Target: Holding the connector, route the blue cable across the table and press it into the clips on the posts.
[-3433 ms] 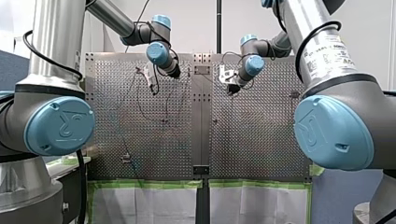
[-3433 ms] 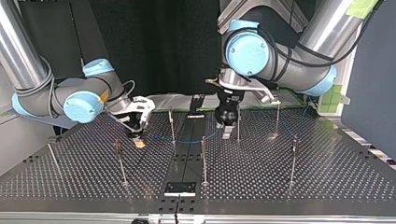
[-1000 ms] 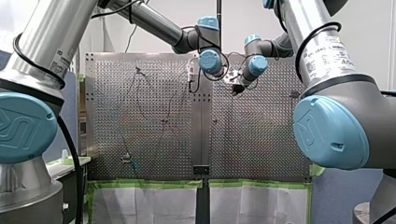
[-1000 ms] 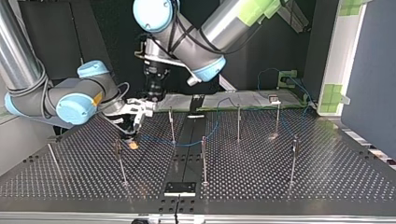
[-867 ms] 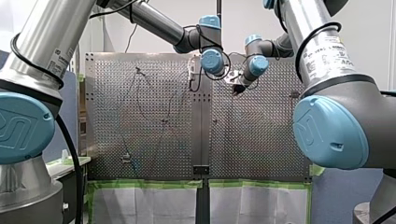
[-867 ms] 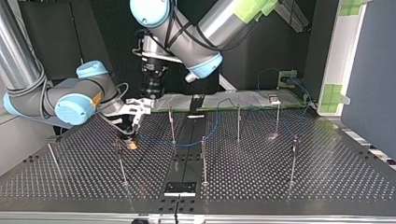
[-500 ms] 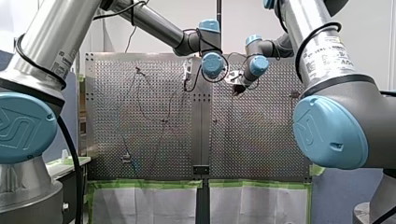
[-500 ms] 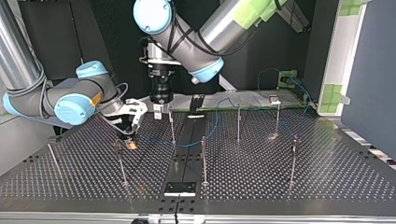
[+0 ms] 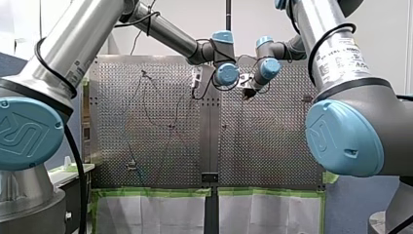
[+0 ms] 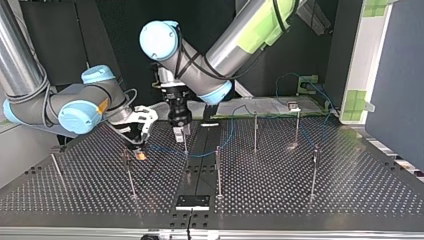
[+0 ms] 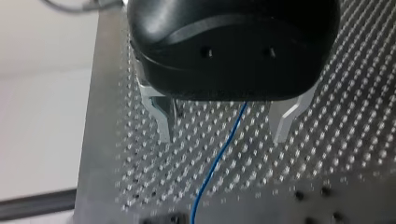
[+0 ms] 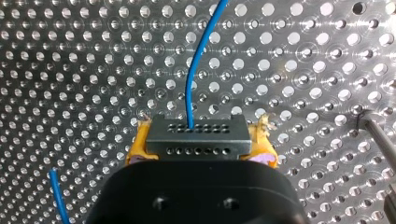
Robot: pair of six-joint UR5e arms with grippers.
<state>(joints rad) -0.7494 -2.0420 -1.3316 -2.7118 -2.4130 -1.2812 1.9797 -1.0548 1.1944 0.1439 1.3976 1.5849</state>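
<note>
The blue cable comes out of the grey connector in a soft curve, so it will go straight and lean over at the connector when the robot pulls it along.
The blue cable sags low across the perforated table between thin posts. My right gripper, with yellow pads, is shut on the grey connector, and the cable leaves it ahead. In the top view that gripper hangs just above the table at the left. My left gripper is open, its metal fingers astride the cable without touching it. It hovers beside a post near the middle.
Several more posts stand on the table, such as one in the centre, one behind it and one at the top view's right. A short post stands just in front of my right gripper.
My left gripper has come down from high above the table's far edge to just over the cable beside the post. My right gripper and the connector have stayed put.
</note>
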